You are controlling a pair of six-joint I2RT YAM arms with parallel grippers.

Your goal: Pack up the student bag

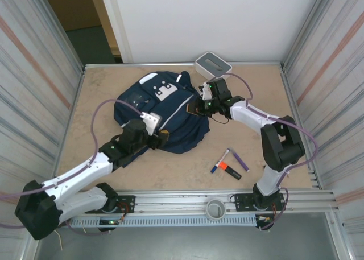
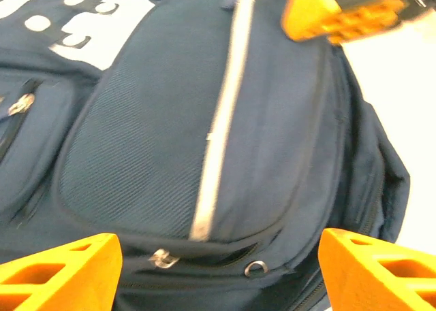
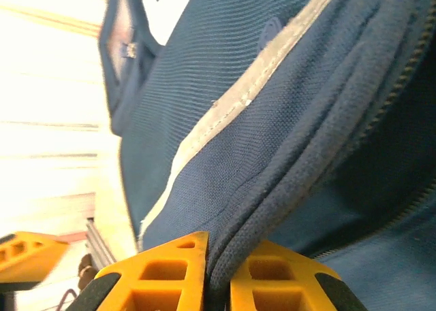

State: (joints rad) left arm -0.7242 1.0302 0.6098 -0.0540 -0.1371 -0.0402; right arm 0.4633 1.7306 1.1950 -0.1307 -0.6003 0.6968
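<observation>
The pens lie on the side of my right gripper, which is holding the bag's folded seam. My left gripper should take over the seam before my right gripper gets the pens.
The student bag lies flat in the middle of the table, navy with white patches and a reflective strip. My left gripper hovers at the bag's near edge, jaws wide open on either side of the front pocket's zip pulls, holding nothing. At the bag's right edge, my right gripper is shut on a thick folded seam of the bag, also seen from above. Its orange fingertip shows at the top of the left wrist view.
A white-grey box stands at the back, just behind the right arm. Several pens and markers lie on the table at the front right. Metal walls close both sides.
</observation>
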